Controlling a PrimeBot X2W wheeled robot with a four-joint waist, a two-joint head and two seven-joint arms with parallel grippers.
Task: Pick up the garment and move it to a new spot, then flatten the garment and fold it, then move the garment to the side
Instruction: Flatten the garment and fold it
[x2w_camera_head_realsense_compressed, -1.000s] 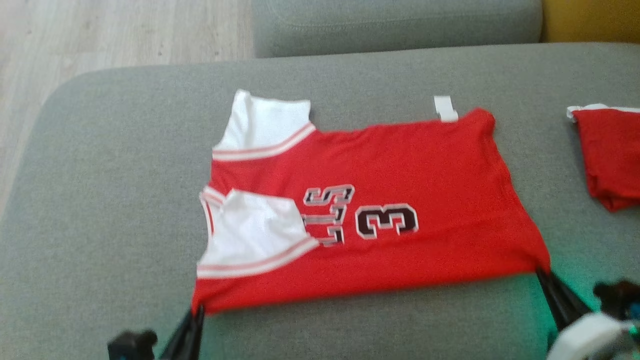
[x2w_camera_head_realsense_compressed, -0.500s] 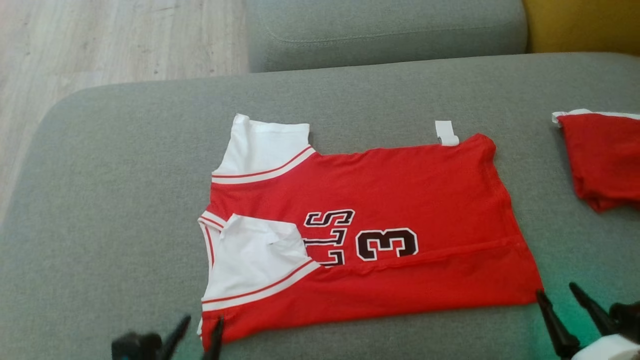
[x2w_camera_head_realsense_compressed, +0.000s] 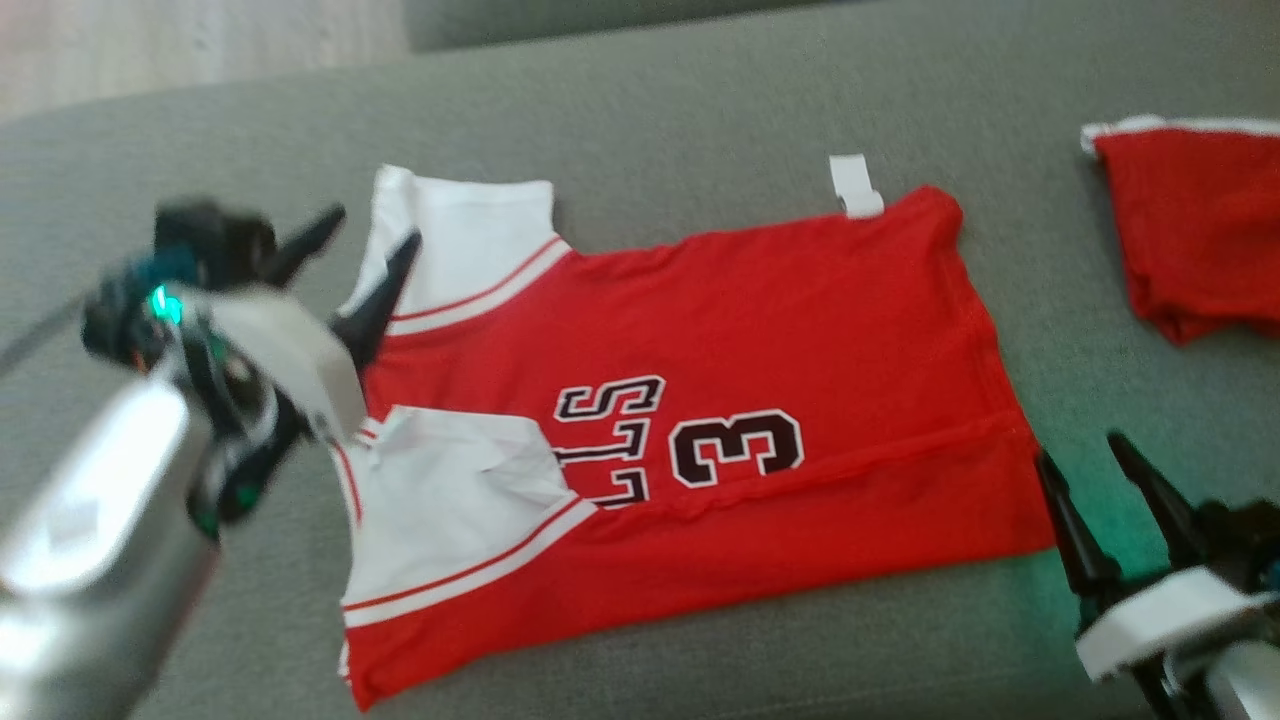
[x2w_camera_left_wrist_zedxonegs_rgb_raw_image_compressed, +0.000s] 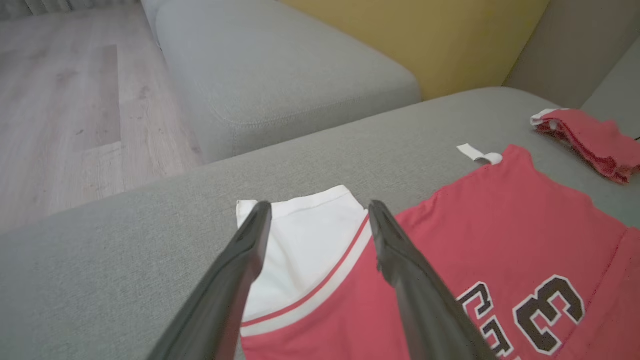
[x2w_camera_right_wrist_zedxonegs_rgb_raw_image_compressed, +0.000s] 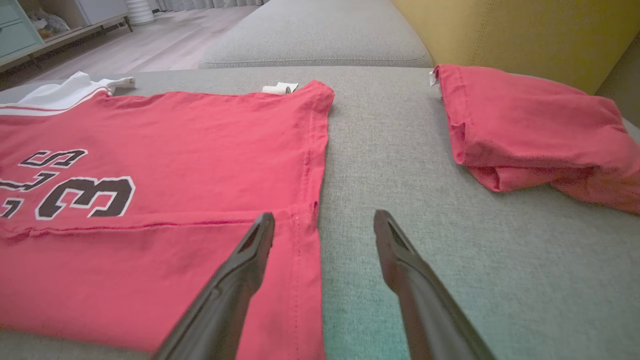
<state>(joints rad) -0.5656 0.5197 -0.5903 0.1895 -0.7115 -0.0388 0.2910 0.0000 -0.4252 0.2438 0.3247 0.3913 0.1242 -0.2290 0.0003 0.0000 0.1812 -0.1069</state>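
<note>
I expect the jersey's far side (x2w_camera_head_realsense_compressed: 732, 288) to follow its white sleeve over the black print when I fold it, because the folded edge (x2w_camera_head_realsense_compressed: 828, 469) meets that print.
The garment (x2w_camera_head_realsense_compressed: 750, 340) is a red jersey with white sleeves and a black "3", lying nearly flat on the grey sofa seat (x2w_camera_head_realsense_compressed: 700, 110), near edge folded over. Its far white sleeve (x2w_camera_left_wrist_zedxonegs_rgb_raw_image_compressed: 305, 240) lies under my left gripper (x2w_camera_head_realsense_compressed: 372, 222), which hovers open above it with nothing held. My right gripper (x2w_camera_head_realsense_compressed: 1080, 450) is open at the jersey's near right corner (x2w_camera_right_wrist_zedxonegs_rgb_raw_image_compressed: 300, 235), one finger over the hem, the other over bare cushion. A white tag (x2w_camera_head_realsense_compressed: 855, 185) sticks out at the far hem.
A second red folded cloth (x2w_camera_head_realsense_compressed: 1190, 230) lies at the right on the same seat. Another grey cushion (x2w_camera_left_wrist_zedxonegs_rgb_raw_image_compressed: 280, 75) stands beyond, with a yellow backrest (x2w_camera_right_wrist_zedxonegs_rgb_raw_image_compressed: 525, 30) behind. Wooden floor (x2w_camera_left_wrist_zedxonegs_rgb_raw_image_compressed: 65, 100) lies past the seat's left edge.
Both grippers have let go of the jersey's near edge and opened. My left arm has swung forward over the far white sleeve. The head camera has shifted.
</note>
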